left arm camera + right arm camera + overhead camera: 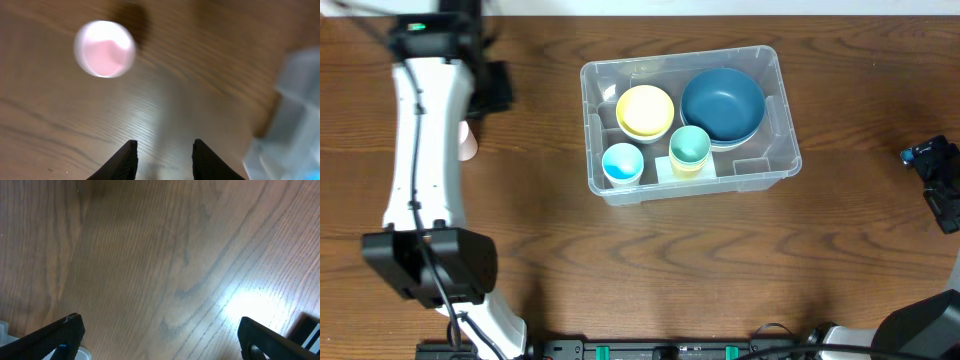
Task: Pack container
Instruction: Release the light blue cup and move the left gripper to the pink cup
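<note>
My left gripper should next lower toward the pink cup, which stands clear with its opening (105,53) facing the parted fingers, until the fingers straddle its rim (129,65).
The clear container (775,125) stands mid-table and holds a yellow bowl (645,110), a dark blue bowl (722,103), a teal cup (690,145) stacked in a yellow cup, and a light blue cup (622,162). A pink cup (104,49) stands upright on the wood left of it, half hidden by my left arm in the overhead view (468,140). My left gripper (164,152) hovers short of the pink cup. Its fingers are apart with only bare table between them. My right gripper (160,335) is wide open over bare wood at the far right.
A blurred corner of the container (292,125) shows at the right of the left wrist view. My left arm (420,150) lies along the table's left side. The right gripper's body (938,180) sits at the right edge.
</note>
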Controlling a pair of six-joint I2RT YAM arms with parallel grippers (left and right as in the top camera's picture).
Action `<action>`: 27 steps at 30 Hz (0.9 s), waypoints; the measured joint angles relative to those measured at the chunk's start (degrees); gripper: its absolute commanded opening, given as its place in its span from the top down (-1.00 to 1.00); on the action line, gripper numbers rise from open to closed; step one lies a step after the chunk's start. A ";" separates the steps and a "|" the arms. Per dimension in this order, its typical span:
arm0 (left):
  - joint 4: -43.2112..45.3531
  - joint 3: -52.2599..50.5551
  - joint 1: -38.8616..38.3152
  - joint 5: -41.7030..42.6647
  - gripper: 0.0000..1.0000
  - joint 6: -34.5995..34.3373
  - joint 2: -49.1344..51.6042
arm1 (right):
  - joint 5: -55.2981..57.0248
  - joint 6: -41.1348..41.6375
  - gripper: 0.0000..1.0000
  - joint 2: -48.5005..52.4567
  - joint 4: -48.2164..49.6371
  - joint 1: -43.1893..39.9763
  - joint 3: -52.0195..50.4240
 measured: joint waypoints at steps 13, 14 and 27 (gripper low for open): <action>7.67 -2.27 6.23 2.08 0.24 -0.83 4.70 | 0.00 0.00 -0.98 0.00 0.00 0.00 0.00; 7.67 -2.29 6.12 2.21 0.24 -0.66 5.99 | 0.00 0.00 -0.98 0.00 0.00 0.00 0.00; 9.57 -2.89 8.20 2.14 0.25 1.57 17.22 | -0.02 0.00 -0.98 0.00 0.02 0.00 0.00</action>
